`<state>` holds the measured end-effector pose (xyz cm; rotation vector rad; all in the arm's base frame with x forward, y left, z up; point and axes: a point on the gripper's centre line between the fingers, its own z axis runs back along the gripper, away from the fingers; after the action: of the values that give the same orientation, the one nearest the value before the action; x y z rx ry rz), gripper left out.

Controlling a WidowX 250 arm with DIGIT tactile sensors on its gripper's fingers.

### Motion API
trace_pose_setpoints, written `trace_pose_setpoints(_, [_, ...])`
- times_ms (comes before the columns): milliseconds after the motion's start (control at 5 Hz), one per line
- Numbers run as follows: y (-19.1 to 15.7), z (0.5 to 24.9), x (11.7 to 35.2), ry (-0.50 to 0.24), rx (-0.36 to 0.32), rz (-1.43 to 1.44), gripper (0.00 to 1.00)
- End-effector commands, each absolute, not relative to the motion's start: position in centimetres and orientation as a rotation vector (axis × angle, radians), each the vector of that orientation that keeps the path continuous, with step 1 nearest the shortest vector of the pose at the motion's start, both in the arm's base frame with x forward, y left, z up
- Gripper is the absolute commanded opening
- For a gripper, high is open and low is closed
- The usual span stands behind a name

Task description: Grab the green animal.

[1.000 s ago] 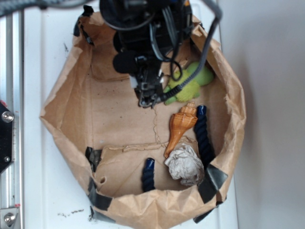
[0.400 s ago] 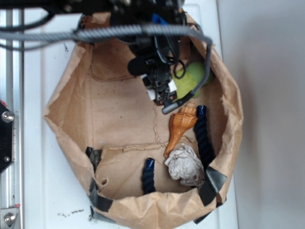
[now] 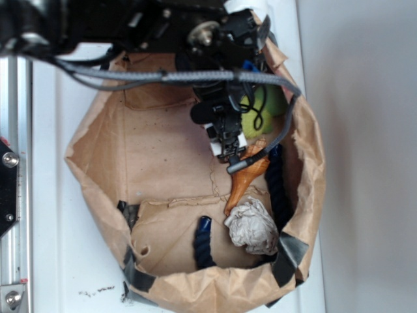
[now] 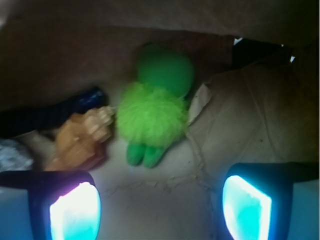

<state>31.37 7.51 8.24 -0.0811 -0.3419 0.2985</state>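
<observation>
My open fingers are pointing at the green animal's body (image 4: 151,117), which lies lengthwise and centred ahead, so they should keep moving forward until they are around the green animal's head (image 4: 165,72).
The green animal (image 4: 155,110), a fuzzy lime plush with a smooth rounded lobe, lies on the paper bag's floor just ahead of my gripper (image 4: 160,207). My two fingers stand wide apart with only bare paper between them, so the gripper is open. From outside, the green animal (image 3: 259,107) shows only in part behind my arm and cables at the bag's back right. There my gripper (image 3: 229,155) hangs just in front of the toy, over the top of the seashell.
An orange-brown seashell (image 3: 244,181) lies right beside the toy, also in the wrist view (image 4: 80,140). A crumpled paper ball (image 3: 253,225) sits in front of it. One navy twisted piece (image 3: 280,186) lies along the right wall of the rolled-down paper bag (image 3: 98,163), another at its front.
My arm has swung to the right and come forward, from left of the toy to above it and the shell's top. The toy is now more covered by arm and cables.
</observation>
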Motion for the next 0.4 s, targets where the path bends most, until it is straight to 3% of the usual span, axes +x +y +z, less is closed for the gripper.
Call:
trace_pose_setpoints(0, [7.96, 10.79, 33.64, -0.481, -0.148, 0.422, 1.0])
trace_pose_setpoints(200, [8.83, 10.73, 34.58, -0.514, -0.124, 0.484, 1.0])
